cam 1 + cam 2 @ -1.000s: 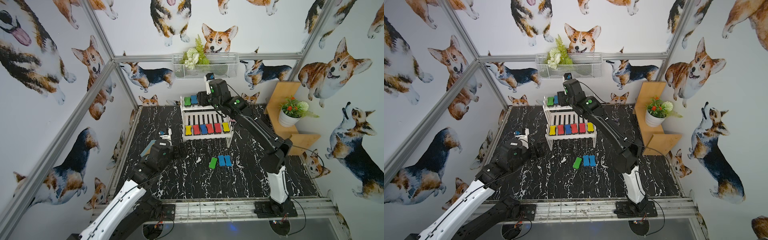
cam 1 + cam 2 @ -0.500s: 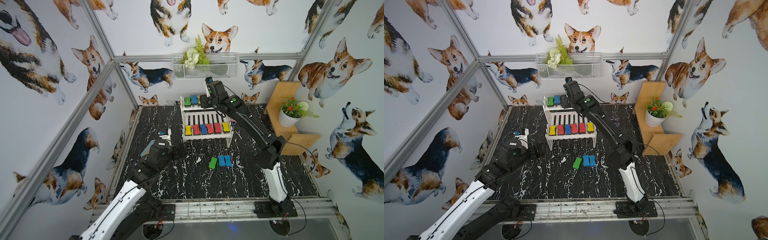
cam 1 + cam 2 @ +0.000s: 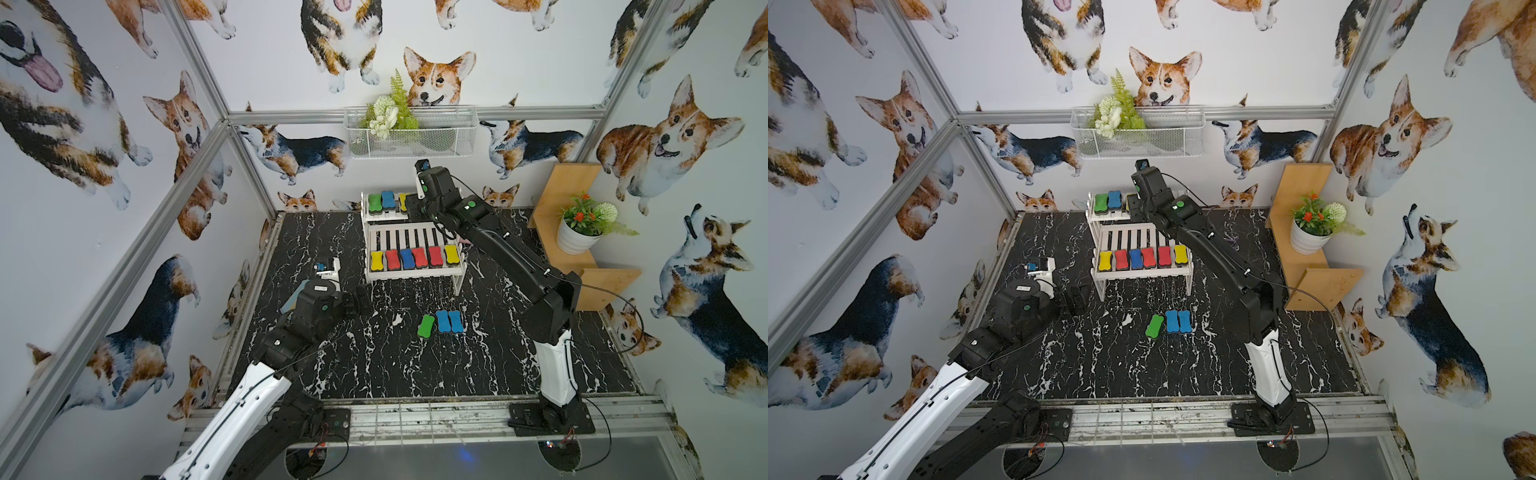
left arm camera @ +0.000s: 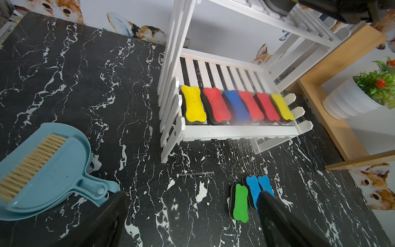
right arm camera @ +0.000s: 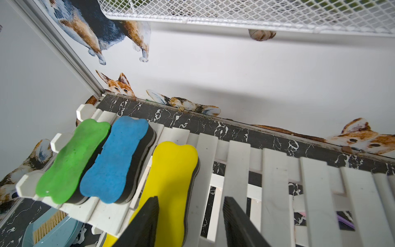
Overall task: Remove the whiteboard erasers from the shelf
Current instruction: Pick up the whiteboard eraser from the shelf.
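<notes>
One finger of my right gripper is over the yellow eraser and the other is over slats (image 5: 237, 181). Next, I move toward the blue eraser so that my fingers go on both sides of the yellow eraser's waist (image 5: 169, 189).
The white slatted shelf (image 3: 411, 274) stands at the back of the black marble table. Its top tier holds a green eraser (image 5: 72, 162), a blue eraser (image 5: 115, 160) and a yellow eraser (image 5: 173, 177). Several red, yellow and blue erasers (image 4: 235, 107) lie in a row on the lower tier. A green eraser (image 3: 426, 325) and two blue erasers (image 3: 449, 321) lie on the table. My right gripper (image 5: 191, 198) hangs over the top tier, open. One finger is above the yellow eraser, the other above bare slats. My left gripper (image 4: 192, 193) is open and empty, low over the table left of the shelf's front.
A light blue dustpan with a brush (image 4: 49, 169) lies on the table beside my left arm. A tan stepped shelf (image 3: 602, 286) with a potted plant (image 3: 582, 232) stands at the right. A white wire basket (image 3: 411, 133) hangs on the back wall above the shelf.
My right gripper has sunk a little toward the yellow eraser on the top tier, and its jaws have narrowed. The left arm has moved slightly to the left.
</notes>
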